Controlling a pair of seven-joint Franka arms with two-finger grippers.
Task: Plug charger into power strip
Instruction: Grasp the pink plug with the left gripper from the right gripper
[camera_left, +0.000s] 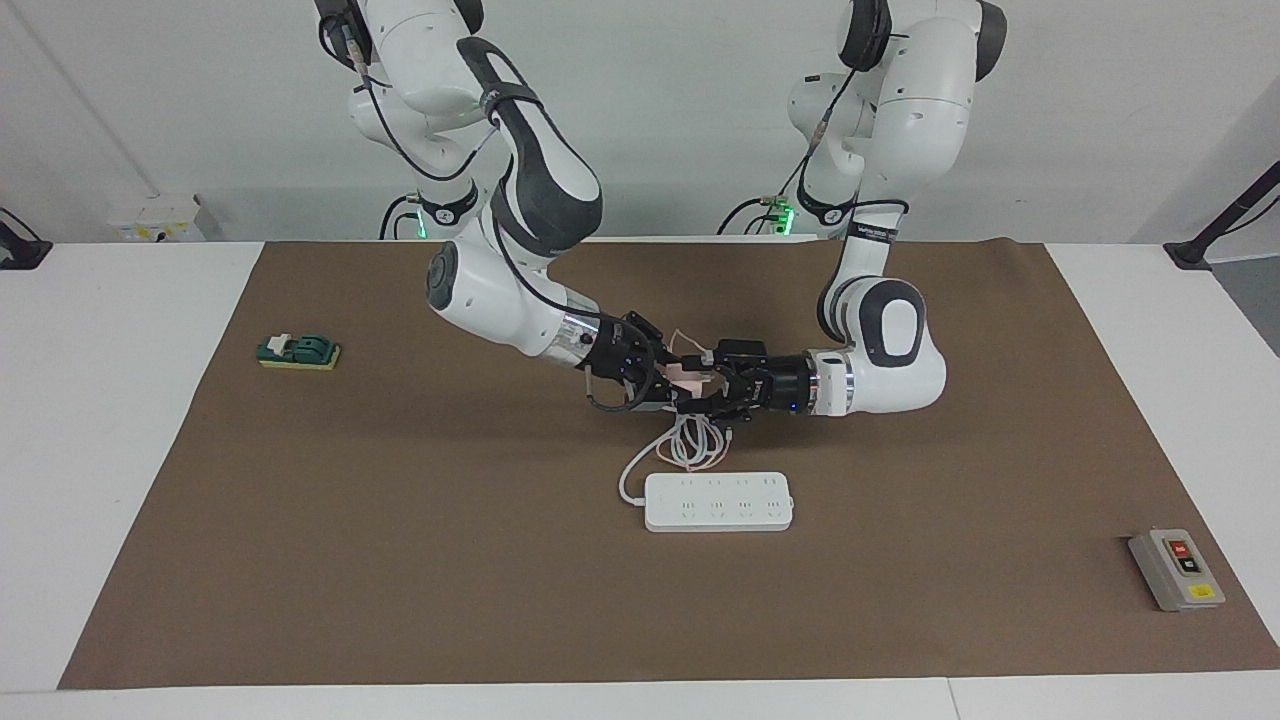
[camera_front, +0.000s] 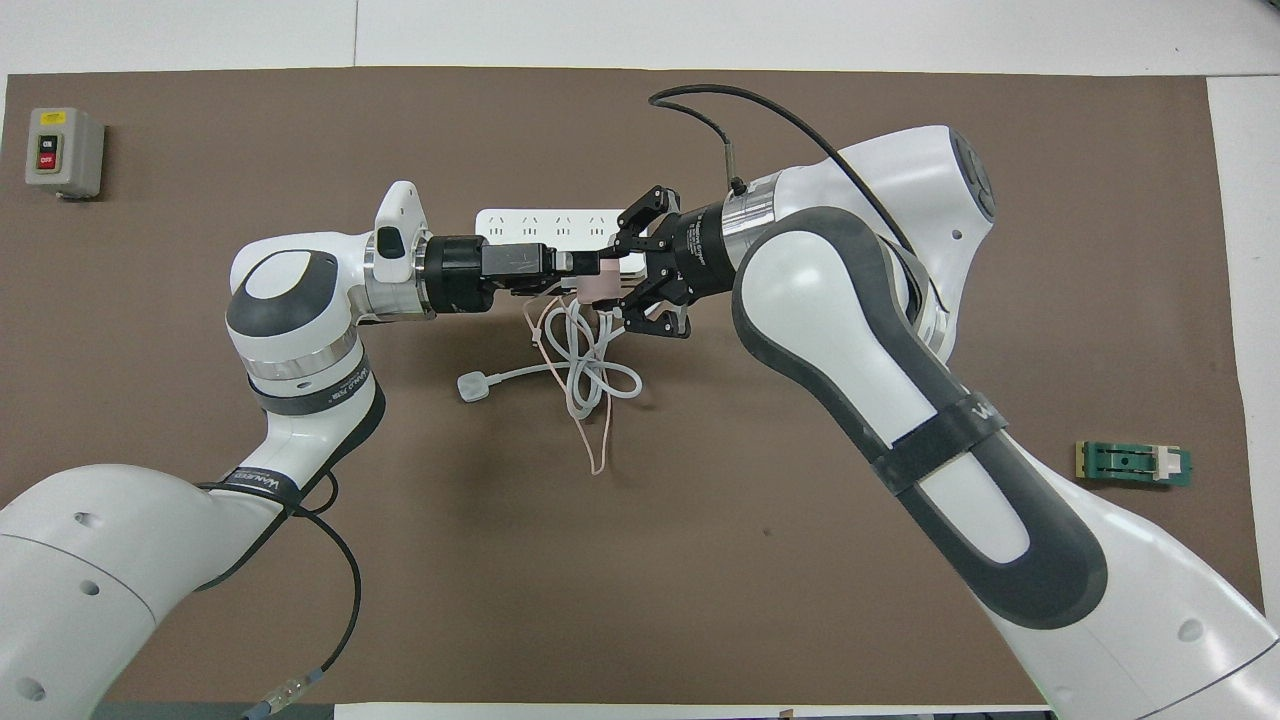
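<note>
The thin pink cable is hanging in a slack loop, so it will come along when I carry the charger, and the white cord will stay still.
The pale-pink charger hangs in the air over the coiled cords, with my right gripper shut on it. Its thin pink cable trails down to the mat. My left gripper is open and faces the right one, its fingertips reaching the charger from the left arm's end. The white power strip lies flat on the brown mat, farther from the robots than the two grippers; in the overhead view they cover part of it.
A coiled thick white cord with a white three-pin plug lies under the grippers. A grey button box sits toward the left arm's end. A small green block sits toward the right arm's end.
</note>
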